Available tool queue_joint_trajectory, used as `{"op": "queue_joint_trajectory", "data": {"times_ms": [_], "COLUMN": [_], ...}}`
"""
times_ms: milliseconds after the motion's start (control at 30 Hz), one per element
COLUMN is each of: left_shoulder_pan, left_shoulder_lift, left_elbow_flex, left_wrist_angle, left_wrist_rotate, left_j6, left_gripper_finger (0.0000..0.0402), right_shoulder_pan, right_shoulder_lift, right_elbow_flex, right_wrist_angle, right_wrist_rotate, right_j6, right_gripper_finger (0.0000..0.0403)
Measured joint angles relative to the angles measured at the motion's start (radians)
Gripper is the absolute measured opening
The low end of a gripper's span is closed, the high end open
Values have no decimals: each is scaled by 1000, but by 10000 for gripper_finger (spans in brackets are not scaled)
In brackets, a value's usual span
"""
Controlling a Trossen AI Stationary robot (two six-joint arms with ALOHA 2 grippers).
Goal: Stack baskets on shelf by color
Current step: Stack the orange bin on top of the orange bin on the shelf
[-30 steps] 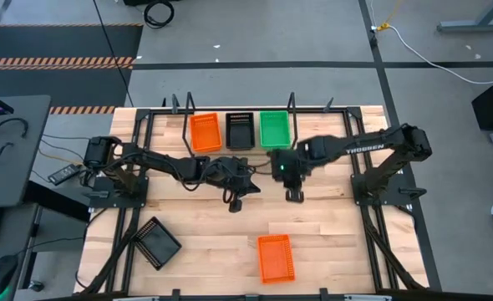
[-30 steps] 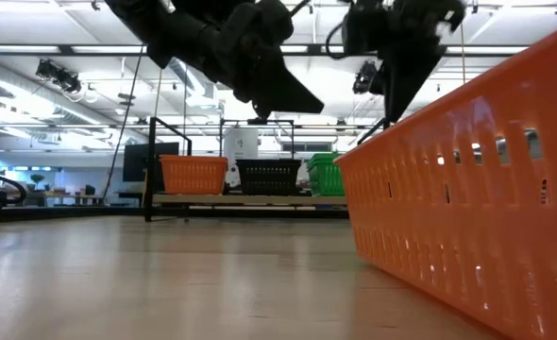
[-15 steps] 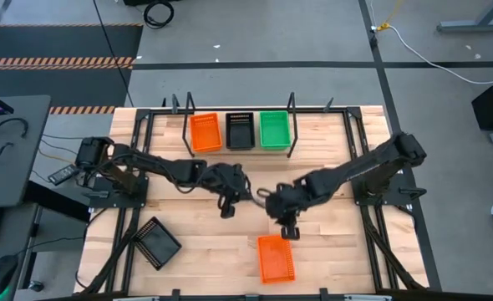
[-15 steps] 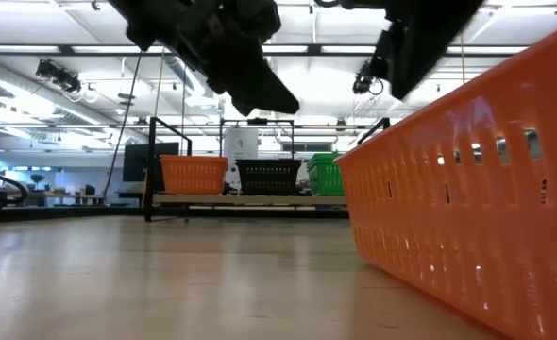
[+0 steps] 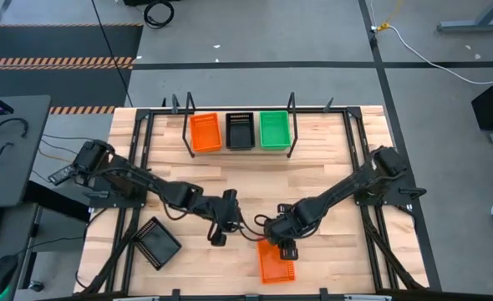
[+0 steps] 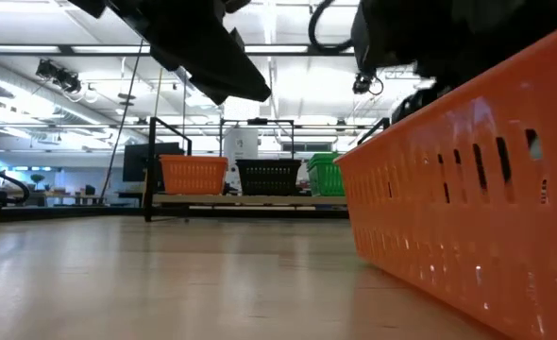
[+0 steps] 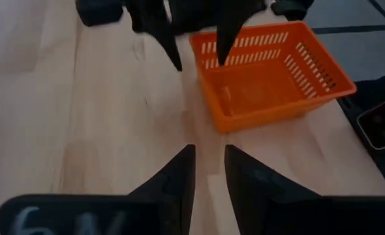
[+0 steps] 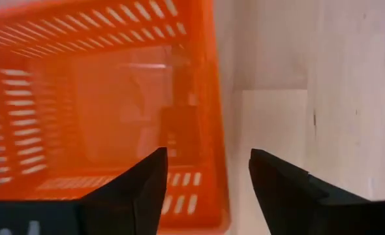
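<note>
My right gripper should move the loose orange basket (image 5: 276, 266) to the table's middle (image 5: 268, 198) so that my left gripper can stack it. The basket is near the front edge, beyond my left gripper.
An orange basket (image 5: 276, 261) rests flat on the tabletop near its near edge, and it fills the right of the low view (image 6: 477, 189). My right gripper (image 8: 209, 189) hangs open over the basket's far end (image 5: 287, 250), pointing down. One finger is above the inside and the other above the table outside, with the basket's wall (image 8: 217, 98) between them. My left gripper (image 7: 209, 173) hovers a little to the left (image 5: 217, 237), its fingers slightly apart and holding nothing. On the shelf (image 6: 250, 199) stand an orange basket (image 5: 205, 132), a black one (image 5: 239, 130) and a green one (image 5: 274, 130).
A black basket (image 5: 157, 243) lies askew on the table near the front left corner. Black frame rails run along both sides of the table. Bare wood lies between the shelf and the two grippers.
My right gripper has swung from in front of the shelf toward the table's near edge and come down over the orange basket's far end. My left gripper has moved toward the near edge and a little left. No basket has moved.
</note>
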Motion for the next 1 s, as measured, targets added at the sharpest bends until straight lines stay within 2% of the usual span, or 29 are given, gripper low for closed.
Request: {"op": "queue_joint_trajectory", "data": {"times_ms": [100,200,400,533,600,833,1000], "left_shoulder_pan": [-22,-33,-42,-42,-42,-66,-82], "left_shoulder_lift": [0,0,0,0,0,0,0], "left_elbow_flex": [0,0,0,0,0,0,0], "left_wrist_angle": [1,6,8,8,9,6,10], "left_wrist_rotate": [-40,-45,-60,-99,-110,-115,-245], "left_j6": [-24,-49,-75,-82,-98,-126,-132], "left_gripper_finger": [88,84,85,86,86,80,79], "right_shoulder_pan": [2,-5,-55,-132,-188,-318,-312], "right_shoulder_lift": [32,41,18,22,22,-32,-144], "right_elbow_flex": [0,-1,0,-1,-1,-2,0], "right_wrist_angle": [-11,-15,-8,2,25,42,31], "right_wrist_rotate": [49,111,337,531,595,606,603], "right_j6": [-11,-34,-140,-250,-267,-336,-379], "right_gripper_finger": [209,181,133,124,123,126,126]}}
